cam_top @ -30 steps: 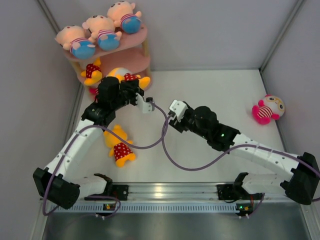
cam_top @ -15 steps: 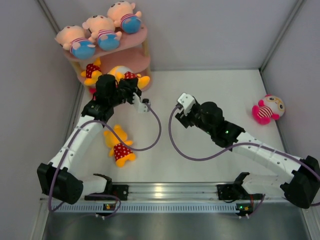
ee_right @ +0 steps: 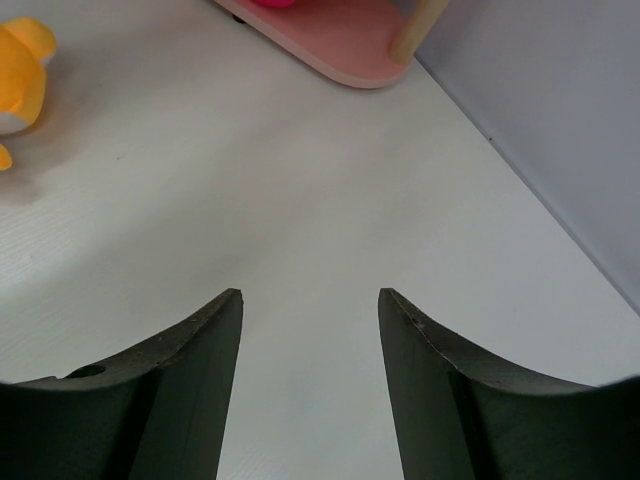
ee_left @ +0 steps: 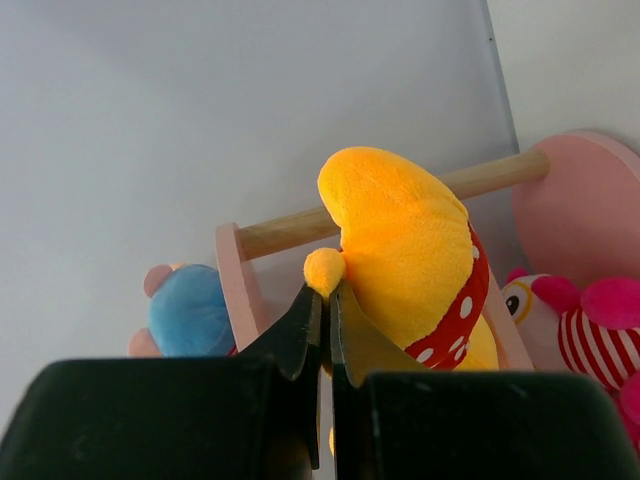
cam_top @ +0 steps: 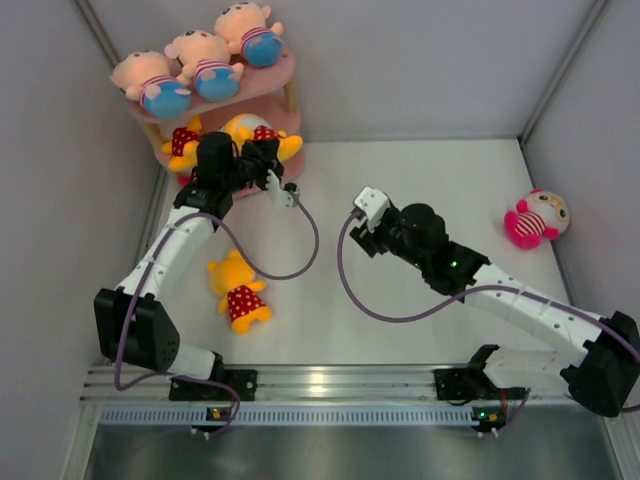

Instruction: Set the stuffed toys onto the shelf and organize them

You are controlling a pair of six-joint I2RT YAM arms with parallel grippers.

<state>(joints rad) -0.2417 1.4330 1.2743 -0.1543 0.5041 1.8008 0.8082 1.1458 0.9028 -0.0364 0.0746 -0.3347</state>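
Note:
The middle level has open space beside the other yellow bear [cam_top: 184, 146], so the robot's left gripper should continue to move its bear in until the board [cam_top: 266, 106] holds it up, then let go.
The pink shelf [cam_top: 280, 78] stands at the far left corner, with three boy dolls [cam_top: 203, 64] on its top board. My left gripper [cam_top: 266, 163] is shut on a yellow bear in a red polka-dot outfit [cam_top: 252, 133] and holds it at the shelf's middle tier, beside another yellow bear [cam_top: 183, 146]. In the left wrist view the gripper [ee_left: 328, 292] pinches a small limb of the bear [ee_left: 400, 235], in front of a wooden post [ee_left: 285, 228]. A pink striped doll [ee_left: 592, 330] lies on a lower board. My right gripper [ee_right: 310, 295] is open and empty over the table.
A third yellow bear [cam_top: 238, 292] lies on the table by the left arm and shows in the right wrist view [ee_right: 20, 70]. A pink doll [cam_top: 535, 218] lies by the right wall. Grey walls close in the left, back and right sides. The shelf's bottom board [ee_right: 340, 35] shows ahead of my right gripper.
My left gripper has carried the yellow bear back and slightly down to the shelf's middle tier. My right arm drew back to the right, then stayed still.

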